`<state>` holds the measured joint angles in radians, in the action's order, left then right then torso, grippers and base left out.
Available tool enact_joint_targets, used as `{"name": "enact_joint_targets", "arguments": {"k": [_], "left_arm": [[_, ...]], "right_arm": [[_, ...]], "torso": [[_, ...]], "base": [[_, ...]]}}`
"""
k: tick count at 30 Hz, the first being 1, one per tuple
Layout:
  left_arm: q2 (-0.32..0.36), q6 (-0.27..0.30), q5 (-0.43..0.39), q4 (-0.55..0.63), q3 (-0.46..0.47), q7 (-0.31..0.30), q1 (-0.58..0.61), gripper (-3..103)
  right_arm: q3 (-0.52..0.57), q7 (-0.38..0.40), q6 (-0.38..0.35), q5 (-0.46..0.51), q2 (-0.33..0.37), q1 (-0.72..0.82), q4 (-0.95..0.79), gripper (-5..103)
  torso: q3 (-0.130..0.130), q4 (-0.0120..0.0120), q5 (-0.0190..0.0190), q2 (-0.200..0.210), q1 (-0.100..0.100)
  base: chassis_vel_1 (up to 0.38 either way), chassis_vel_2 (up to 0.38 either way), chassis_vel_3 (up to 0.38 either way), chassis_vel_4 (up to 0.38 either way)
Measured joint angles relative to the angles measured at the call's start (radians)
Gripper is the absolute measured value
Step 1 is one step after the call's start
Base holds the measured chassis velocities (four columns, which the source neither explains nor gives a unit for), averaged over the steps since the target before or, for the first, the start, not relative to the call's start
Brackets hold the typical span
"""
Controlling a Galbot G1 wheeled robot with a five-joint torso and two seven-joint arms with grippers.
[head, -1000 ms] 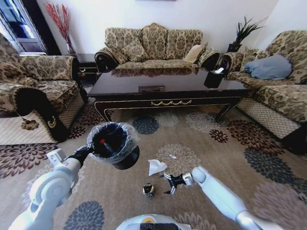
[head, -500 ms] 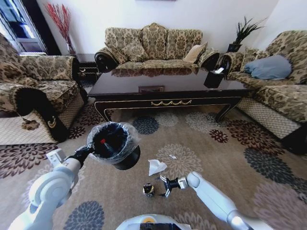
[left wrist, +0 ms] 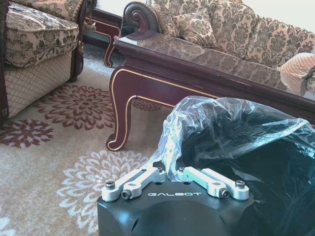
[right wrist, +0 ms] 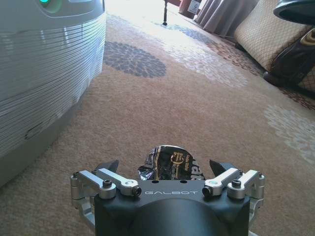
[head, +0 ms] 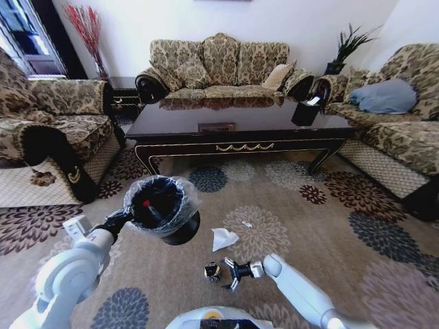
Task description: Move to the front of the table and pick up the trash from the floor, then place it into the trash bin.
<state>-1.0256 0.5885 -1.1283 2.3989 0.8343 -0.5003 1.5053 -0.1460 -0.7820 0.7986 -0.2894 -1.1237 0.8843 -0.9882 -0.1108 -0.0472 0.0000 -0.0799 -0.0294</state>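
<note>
The crumpled white paper (head: 223,238) is spread out and has a thin, uneven edge (head: 234,237). It will bunch up where I pinch it and sag when I lift it.
My left gripper (head: 122,218) is shut on the rim of the trash bin (head: 162,205), holding the black, clear-lined bucket tilted above the floor (head: 329,233). A red-capped bottle (head: 146,203) lies inside it. In the left wrist view the gripper (left wrist: 170,173) pinches the crinkly liner at the edge of the trash bin (left wrist: 275,182). My right gripper (head: 228,273) is low on the carpet, open, just right of the small black-and-yellow item (head: 212,272). In the right wrist view that item (right wrist: 170,163) sits between the fingers of the open gripper (right wrist: 165,168). A crumpled white paper (head: 223,238) and a tiny white scrap (head: 247,224) lie farther out.
The long dark table (head: 240,127) stands ahead, and its curved leg (left wrist: 120,110) is close to the bin. Sofas ring the carpet: one on the left (head: 48,130), one at the back (head: 219,65), one on the right (head: 398,116). My own base (right wrist: 44,73) is right beside the right gripper.
The right gripper has slid left along the carpet, toward my base, and now brackets the black-and-yellow item. The left arm has barely moved with the bin.
</note>
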Motion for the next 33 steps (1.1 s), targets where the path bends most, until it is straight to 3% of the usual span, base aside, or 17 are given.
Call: {"name": "enact_joint_targets", "arguments": {"k": [10, 19, 22, 23, 25, 26, 33], "left_arm": [[0.005, 0.001, -0.005, 0.007, 0.008, -0.001, 0.007, 4], [0.011, 0.002, -0.009, 0.002, 0.005, -0.002, -0.002, 4], [0.010, 0.002, -0.009, -0.001, -0.003, -0.003, -0.006, 4], [0.010, 0.002, -0.009, -0.002, -0.005, -0.003, -0.008, 4], [0.010, 0.003, -0.009, -0.004, -0.007, -0.003, -0.009, 4], [0.010, 0.003, -0.009, -0.005, -0.009, -0.003, -0.011, 4], [0.011, 0.003, -0.009, -0.008, -0.013, -0.004, -0.013, 4]], "right_arm": [[-0.039, 0.023, -0.001, 0.028, -0.037, -0.010, 0.031, 98], [-0.047, 0.031, -0.001, 0.016, -0.061, -0.021, 0.055, 62], [-0.045, 0.031, -0.001, 0.009, -0.052, -0.028, 0.059, 57], [-0.045, 0.031, -0.001, 0.007, -0.048, -0.029, 0.060, 46], [-0.043, 0.031, -0.001, 0.006, -0.044, -0.030, 0.061, 46], [-0.040, 0.030, -0.001, 0.002, -0.039, -0.030, 0.063, 35], [-0.024, 0.026, -0.001, -0.013, -0.022, -0.018, 0.064, 13]], "torso": [[0.000, 0.0000, -0.0001, 0.000, 0.000], [0.000, 0.0000, 0.0000, 0.000, 0.000], [0.000, 0.0001, 0.0000, 0.000, 0.000], [0.000, 0.0001, 0.0000, 0.000, 0.000], [0.000, 0.0000, 0.0000, 0.000, 0.000], [0.000, 0.0000, 0.0000, 0.000, 0.000], [0.000, 0.0001, 0.0001, 0.000, 0.000]], "base": [[0.000, 0.000, 0.000, 0.000], [0.000, 0.000, 0.000, 0.000], [0.000, 0.000, 0.000, 0.000], [0.000, 0.000, 0.000, 0.000], [0.000, 0.000, 0.000, 0.000], [0.000, 0.000, 0.000, 0.000], [0.000, 0.000, 0.000, 0.000]]}}
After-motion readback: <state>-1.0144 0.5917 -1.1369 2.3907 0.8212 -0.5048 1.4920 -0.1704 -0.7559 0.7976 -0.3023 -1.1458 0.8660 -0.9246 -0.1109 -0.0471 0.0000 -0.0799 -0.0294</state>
